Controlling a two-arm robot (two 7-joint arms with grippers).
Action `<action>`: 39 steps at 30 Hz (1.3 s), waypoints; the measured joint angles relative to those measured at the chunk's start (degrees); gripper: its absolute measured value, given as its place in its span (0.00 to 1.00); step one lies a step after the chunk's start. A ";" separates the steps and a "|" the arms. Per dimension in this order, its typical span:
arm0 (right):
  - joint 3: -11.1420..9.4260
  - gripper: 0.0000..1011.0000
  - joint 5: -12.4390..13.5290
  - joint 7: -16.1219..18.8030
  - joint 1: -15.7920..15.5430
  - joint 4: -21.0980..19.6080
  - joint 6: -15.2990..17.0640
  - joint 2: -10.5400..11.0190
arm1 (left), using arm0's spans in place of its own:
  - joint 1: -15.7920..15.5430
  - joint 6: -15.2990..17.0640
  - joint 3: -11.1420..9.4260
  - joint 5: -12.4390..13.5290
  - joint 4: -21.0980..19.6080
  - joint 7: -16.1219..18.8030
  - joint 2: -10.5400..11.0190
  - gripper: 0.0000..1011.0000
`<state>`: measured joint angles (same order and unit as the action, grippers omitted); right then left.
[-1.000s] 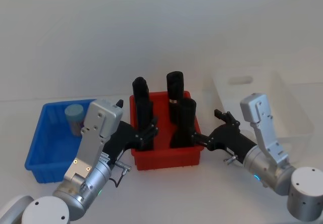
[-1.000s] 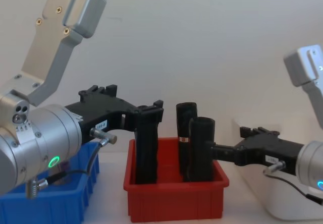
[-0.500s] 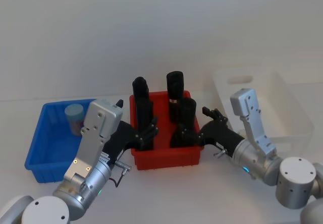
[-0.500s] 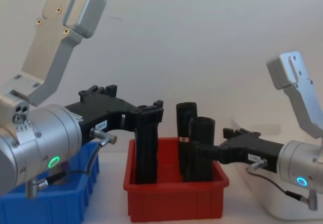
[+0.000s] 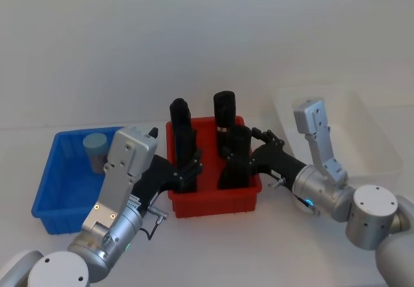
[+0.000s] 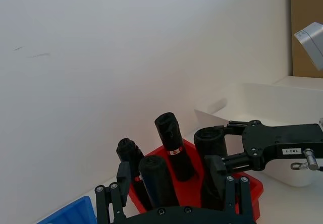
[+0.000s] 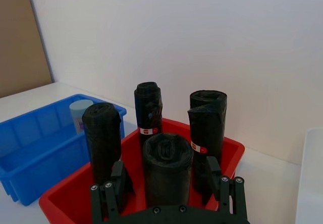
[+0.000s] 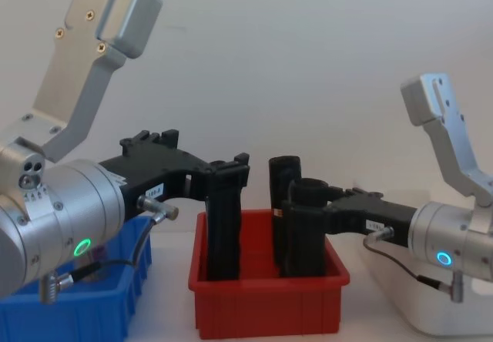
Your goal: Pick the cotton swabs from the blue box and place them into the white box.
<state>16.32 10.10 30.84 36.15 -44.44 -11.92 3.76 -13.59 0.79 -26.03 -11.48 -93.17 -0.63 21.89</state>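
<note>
The black roll at my right gripper [image 8: 306,238] is tall and slim, so it will topple over when I drop it into the white box [image 5: 339,128].
One cotton swab tub [image 5: 96,146] with a pale lid stands in the far part of the blue box [image 5: 45,190]; it also shows in the right wrist view as the tub [image 7: 81,110] in the blue box [image 7: 30,153]. The white box [image 5: 381,151] sits at the right. My left gripper [image 5: 191,168] is open at the red bin's front left, its fingers either side of a black roll [image 6: 156,176]. My right gripper [image 5: 240,159] is open around the front right black roll [image 7: 166,158], away from both boxes.
A red bin [image 5: 213,203] with several tall black rolls stands between the blue box and the white box. In the chest view both grippers reach over the red bin [image 8: 269,307]. A white wall rises behind the table.
My right gripper has moved left a little further over the red bin, and its fingers now straddle the front right black roll. The left arm has not moved.
</note>
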 joint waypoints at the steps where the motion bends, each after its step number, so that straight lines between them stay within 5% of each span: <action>1: -0.04 0.99 0.15 0.31 0.33 0.52 -0.18 -0.09 | 0.00 0.00 0.00 0.00 0.00 0.00 0.00 0.99; 9: -0.42 0.88 1.06 2.67 3.66 5.81 -1.48 -0.95 | 0.00 0.00 0.00 0.00 0.00 0.00 0.00 0.99; 21: -0.76 0.49 1.78 5.81 7.19 11.37 -2.86 -1.75 | 0.00 0.00 0.00 0.00 0.00 0.00 0.00 0.99; 24: -0.80 0.46 1.79 5.94 7.27 11.42 -2.88 -1.75 | 0.00 0.00 0.00 0.00 0.00 0.00 0.00 0.99; 30: -0.93 0.42 1.89 5.90 6.71 9.54 -2.31 -1.48 | 0.00 0.00 0.00 0.00 0.00 0.00 0.00 0.99; 39: -1.46 0.37 2.89 3.83 2.33 -0.91 0.79 0.12 | 0.00 0.00 0.00 0.00 0.00 0.00 0.00 0.99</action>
<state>14.86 12.99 34.68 38.48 -45.35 -11.13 3.88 -13.59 0.79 -26.03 -11.48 -93.17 -0.62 21.89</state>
